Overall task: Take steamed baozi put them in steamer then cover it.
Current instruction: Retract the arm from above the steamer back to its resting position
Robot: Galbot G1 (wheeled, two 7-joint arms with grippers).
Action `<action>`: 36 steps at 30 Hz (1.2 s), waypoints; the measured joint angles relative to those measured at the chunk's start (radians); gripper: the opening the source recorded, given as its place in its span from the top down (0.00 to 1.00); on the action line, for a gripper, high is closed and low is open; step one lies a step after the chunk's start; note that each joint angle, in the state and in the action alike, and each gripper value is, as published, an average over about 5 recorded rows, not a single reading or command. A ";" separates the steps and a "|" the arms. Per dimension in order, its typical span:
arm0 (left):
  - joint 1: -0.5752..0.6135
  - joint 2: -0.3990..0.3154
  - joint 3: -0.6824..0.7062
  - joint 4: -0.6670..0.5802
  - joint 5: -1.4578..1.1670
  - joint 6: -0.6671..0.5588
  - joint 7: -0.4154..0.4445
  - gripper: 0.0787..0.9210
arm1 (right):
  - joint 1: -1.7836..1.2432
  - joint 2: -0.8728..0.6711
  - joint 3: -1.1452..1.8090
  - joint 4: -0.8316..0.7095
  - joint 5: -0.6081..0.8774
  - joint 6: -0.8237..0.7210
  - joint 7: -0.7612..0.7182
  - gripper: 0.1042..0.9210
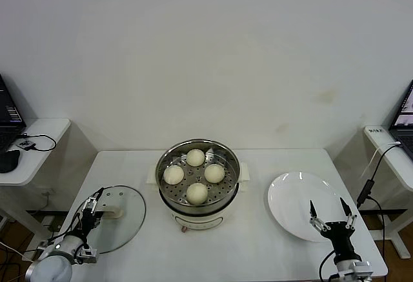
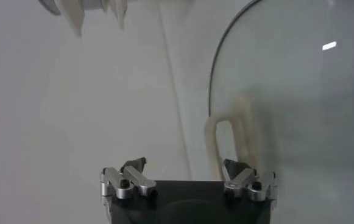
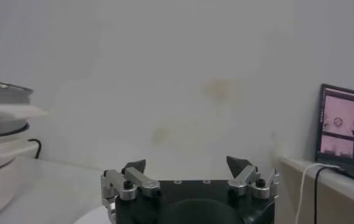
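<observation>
The cream handle (image 1: 111, 211) is at the middle of the round glass, so I expect the cover (image 1: 122, 231) to stay almost level when the robot lifts and carries it.
Four cream-white baozi (image 1: 195, 157) lie on the perforated tray inside the shiny steamer (image 1: 226, 188) at the table's middle. The steamer's side also shows in the right wrist view (image 3: 0, 103). The clear glass cover (image 1: 126, 221) lies flat on the table to the steamer's left, its cream handle (image 1: 111, 212) facing up. My left gripper (image 1: 92, 203) is open and empty just by the cover's handle. In the left wrist view the gripper (image 2: 184, 164) faces the handle (image 2: 228, 137) and cover (image 2: 298, 91). My right gripper (image 1: 327, 204) (image 3: 187, 163) is open and empty over the plate.
A flat white plate (image 1: 290, 198) lies right of the steamer. Side tables with laptops stand at both sides, one laptop (image 3: 346, 131) showing in the right wrist view. A cable (image 1: 371, 179) hangs at the right table edge.
</observation>
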 measured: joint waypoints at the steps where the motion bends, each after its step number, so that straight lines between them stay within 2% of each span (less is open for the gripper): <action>1: -0.004 -0.002 0.001 0.004 -0.003 0.000 -0.002 0.12 | 0.000 0.001 -0.001 -0.001 -0.002 0.001 0.000 0.12; 7: -0.021 -0.012 0.005 0.022 -0.021 -0.001 -0.013 0.12 | 0.003 0.006 -0.008 -0.005 -0.009 0.005 0.001 0.12; 10: -0.028 -0.017 0.007 0.033 -0.032 -0.002 -0.021 0.15 | 0.002 0.007 -0.009 -0.005 -0.011 0.006 0.001 0.12; 31: -0.018 -0.036 0.004 0.063 -0.077 -0.002 -0.075 0.86 | 0.000 0.007 -0.016 -0.008 -0.021 0.012 0.002 0.12; 33: -0.010 -0.036 -0.002 0.051 -0.078 0.004 -0.080 0.91 | 0.000 0.008 -0.018 -0.006 -0.023 0.012 0.002 0.12; 36: 0.006 -0.036 -0.013 0.024 -0.083 0.017 -0.080 0.92 | 0.000 0.008 -0.019 -0.004 -0.027 0.014 0.002 0.12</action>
